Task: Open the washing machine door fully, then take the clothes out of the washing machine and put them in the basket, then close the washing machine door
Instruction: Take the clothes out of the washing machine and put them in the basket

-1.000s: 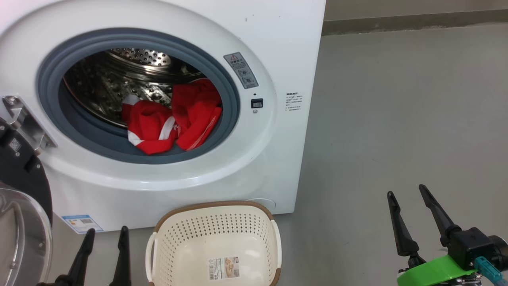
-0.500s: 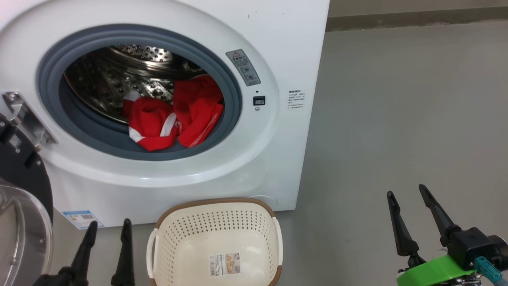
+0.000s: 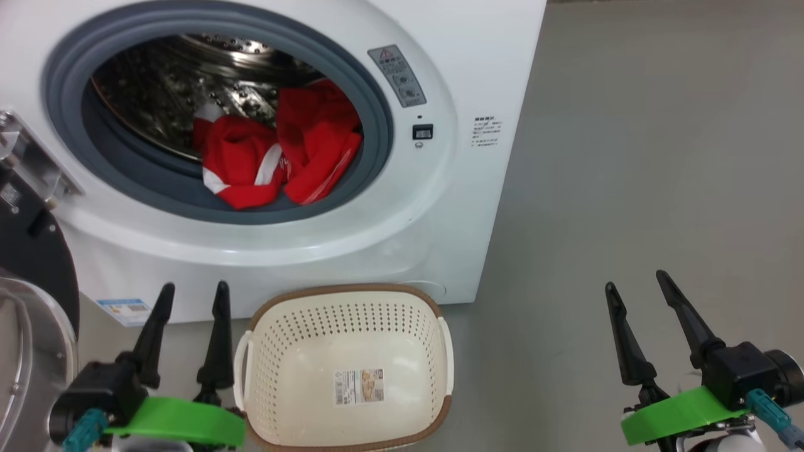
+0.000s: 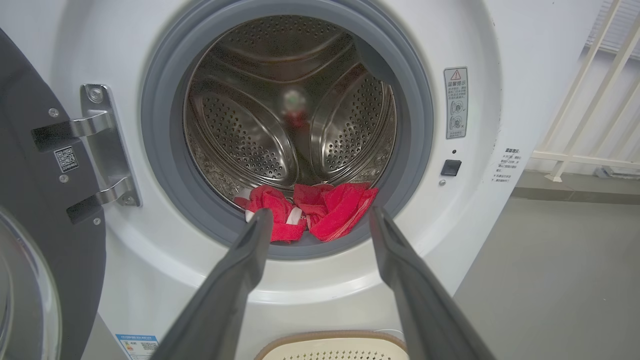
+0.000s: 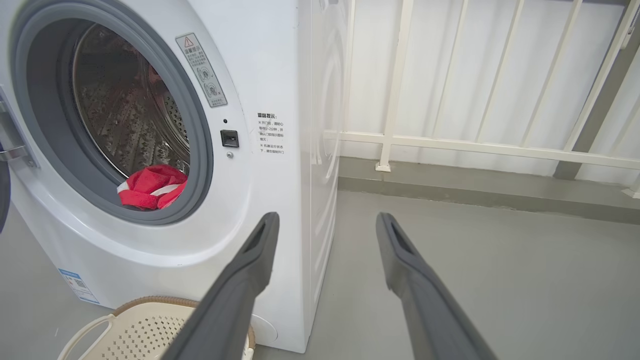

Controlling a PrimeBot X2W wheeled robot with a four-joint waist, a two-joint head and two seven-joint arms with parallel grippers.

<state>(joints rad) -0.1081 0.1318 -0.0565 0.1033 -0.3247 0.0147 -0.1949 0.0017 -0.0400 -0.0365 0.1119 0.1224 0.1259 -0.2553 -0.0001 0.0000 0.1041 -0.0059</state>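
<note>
A gap [image 3: 281, 196] parts the red clothes at the seal, so the white-striped piece [image 3: 242, 162] will come out by itself when the robot pulls, and the other will stay behind.
The white washing machine [image 3: 477, 56] stands with its mouth uncovered. Its door [image 3: 25, 263] hangs swung out at the far left, black rim and glass bowl [image 4: 20, 300] facing me. Red clothes [image 3: 276, 154] with white stripes lie at the front of the steel drum [image 4: 280, 110], against the grey seal. The cream basket [image 3: 348, 361] sits on the floor just below the opening, holding no garment. My left gripper [image 3: 193, 290] is open beside the basket's left handle, pointing at the clothes [image 4: 310, 210]. My right gripper [image 3: 633, 279] is open over bare floor, right of the machine.
Grey floor [image 3: 659, 157] stretches to the right of the machine. A white railing [image 5: 450, 142] with a low kerb runs behind it. A blue label [image 3: 122, 311] is stuck low on the washer front.
The head view has shifted, so the washer now sits higher and larger. My left gripper has moved forward into fuller view beside the basket. Clothes and basket lie as before.
</note>
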